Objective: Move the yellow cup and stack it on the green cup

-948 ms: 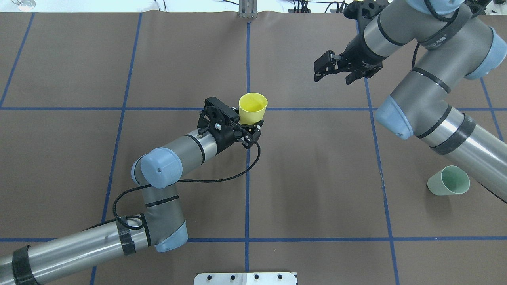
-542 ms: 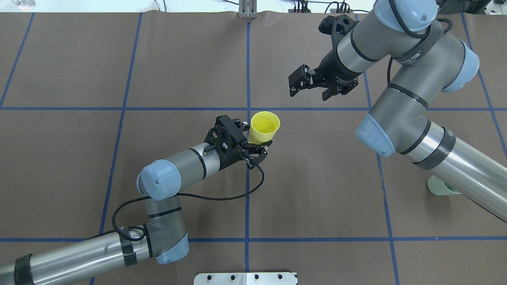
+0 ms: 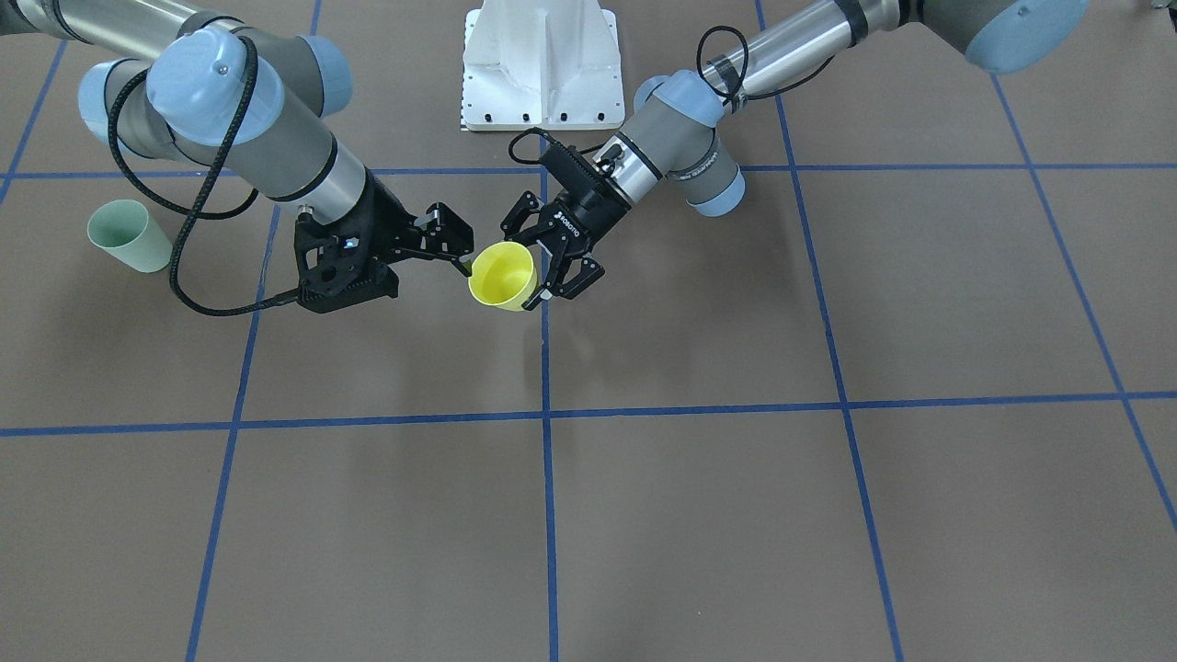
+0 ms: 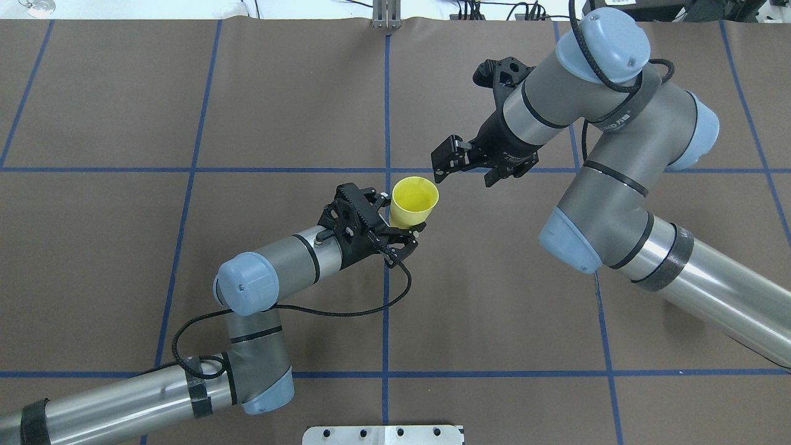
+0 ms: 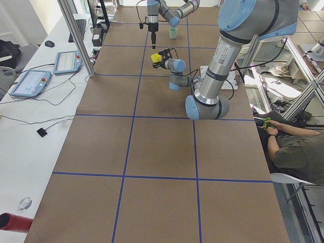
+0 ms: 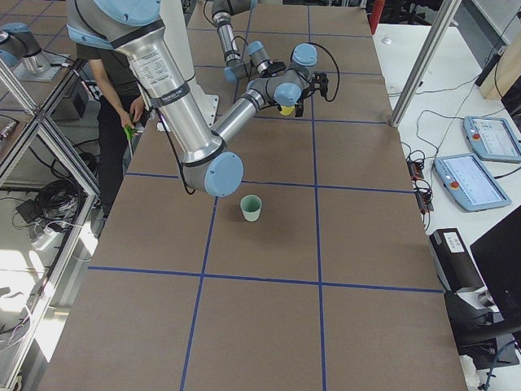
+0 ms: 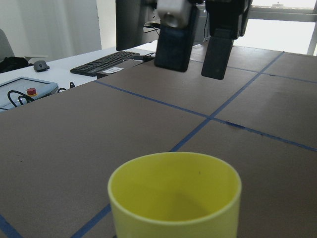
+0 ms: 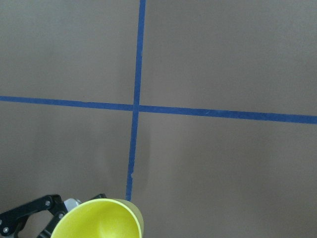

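Note:
The yellow cup (image 3: 503, 276) will go deep inside the green cup when the robot lowers it, with only the yellow cup's rim in sight, because the green cup's opening (image 3: 117, 224) faces up.
My left gripper (image 4: 395, 222) is shut on the lower part of the yellow cup (image 4: 413, 201) and holds it upright above the table's middle. It also shows in the front view (image 3: 503, 276) and the left wrist view (image 7: 174, 196). My right gripper (image 4: 466, 170) is open and empty, just beyond and to the right of the cup's rim, apart from it. In the left wrist view its fingers (image 7: 171, 34) hang above and behind the cup. The green cup (image 3: 129, 236) stands upright on the table on my right side (image 6: 251, 208). In the overhead view my right arm hides it.
The table is brown with blue tape lines (image 4: 386, 309). The white robot base plate (image 3: 538, 64) lies at my edge. Pendants and a keyboard (image 5: 81, 28) lie on white side benches. A seated person (image 5: 293, 147) is beside the table.
My right arm has swung left and down toward the yellow cup and now covers the green cup in the overhead view. My left gripper has carried the cup slightly right and nearer.

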{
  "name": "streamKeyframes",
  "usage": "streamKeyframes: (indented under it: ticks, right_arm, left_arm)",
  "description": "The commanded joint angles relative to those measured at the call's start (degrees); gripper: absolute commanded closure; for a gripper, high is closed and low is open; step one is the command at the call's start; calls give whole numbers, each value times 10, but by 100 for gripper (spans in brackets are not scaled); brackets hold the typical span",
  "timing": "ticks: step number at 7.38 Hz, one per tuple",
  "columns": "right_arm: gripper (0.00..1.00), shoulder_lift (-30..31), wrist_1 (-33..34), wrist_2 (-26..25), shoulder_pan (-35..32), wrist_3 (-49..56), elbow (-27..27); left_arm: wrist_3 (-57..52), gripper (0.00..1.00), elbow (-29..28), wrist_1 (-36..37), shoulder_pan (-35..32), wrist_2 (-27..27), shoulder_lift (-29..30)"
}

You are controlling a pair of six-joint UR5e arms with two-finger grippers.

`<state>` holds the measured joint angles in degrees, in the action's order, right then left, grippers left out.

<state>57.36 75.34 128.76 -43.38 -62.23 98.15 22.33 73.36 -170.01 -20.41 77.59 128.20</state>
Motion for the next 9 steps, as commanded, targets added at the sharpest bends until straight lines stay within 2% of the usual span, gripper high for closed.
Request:
streamKeyframes:
  ticks: [1,3,8,9]
  right_arm:
    - [3,2,2,23,7,-1,-2]
    - [7,2,3,34,7,-12,-5]
    - [8,-1,2,37,9,-20,-13]
    - [11,-2,2,38,9,-26,-13]
  left_arm:
    - [0,42,-1,-15,6,-2,0]
    - [0,42,0,-16,11,-13,2]
    - [0,42,9,-16,21,-14,6]
    - [-1,42,13,-15,21,-14,4]
